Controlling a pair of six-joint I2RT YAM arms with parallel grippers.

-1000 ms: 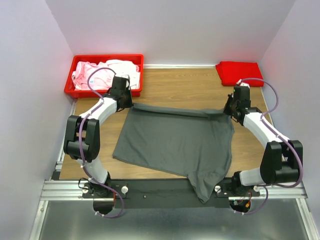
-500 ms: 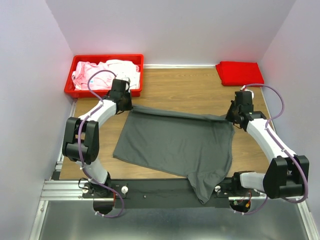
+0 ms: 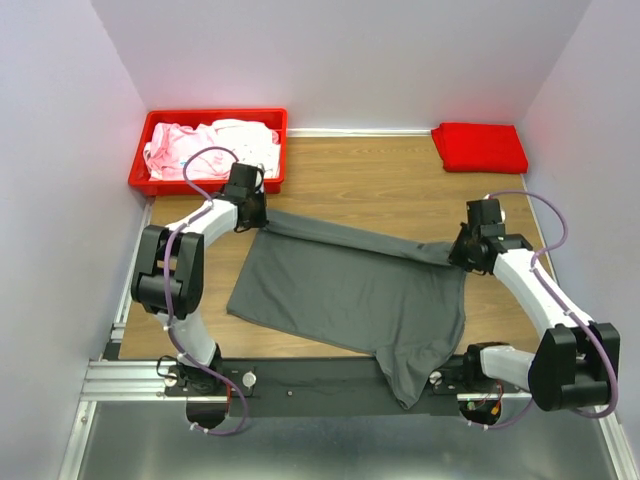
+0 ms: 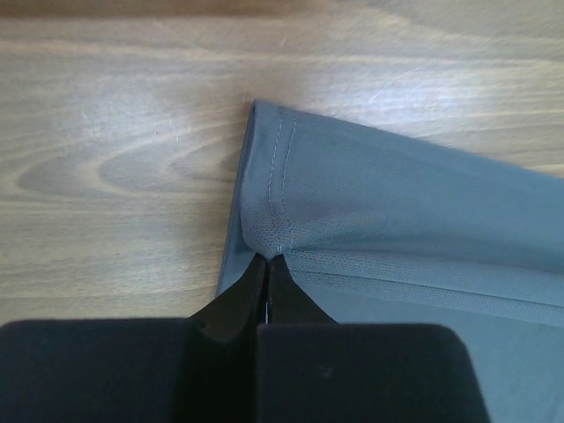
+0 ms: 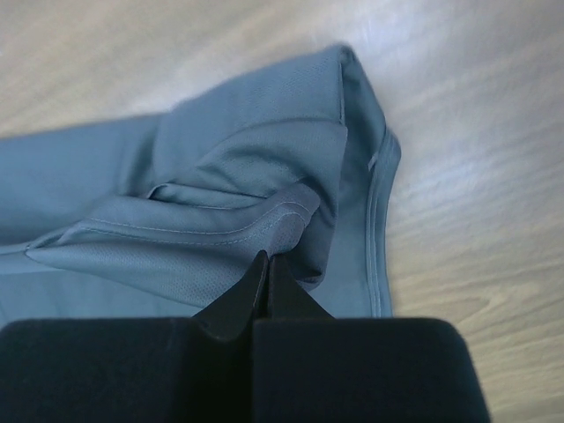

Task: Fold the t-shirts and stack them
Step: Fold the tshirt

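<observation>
The dark grey t-shirt's hem is bunched at my right gripper, so both grippers should open, then my right gripper should take the t-shirt's folded corner from the side.
A dark grey t-shirt lies spread on the wooden table, one part hanging over the near edge. My left gripper is shut on its far left hemmed corner. My right gripper is shut on bunched cloth at its far right corner. The far edge between them is lifted and stretched. A folded bright red t-shirt lies at the far right. Pale pink and white t-shirts are heaped in the bin.
A rigid red plastic bin stands at the far left corner, close behind my left gripper. White walls close in the table on three sides. A black rail runs along the near edge.
My right gripper has moved toward the near edge, pulling the shirt's right corner with it. The left gripper has shifted slightly right. The far edge now slants down to the right.
</observation>
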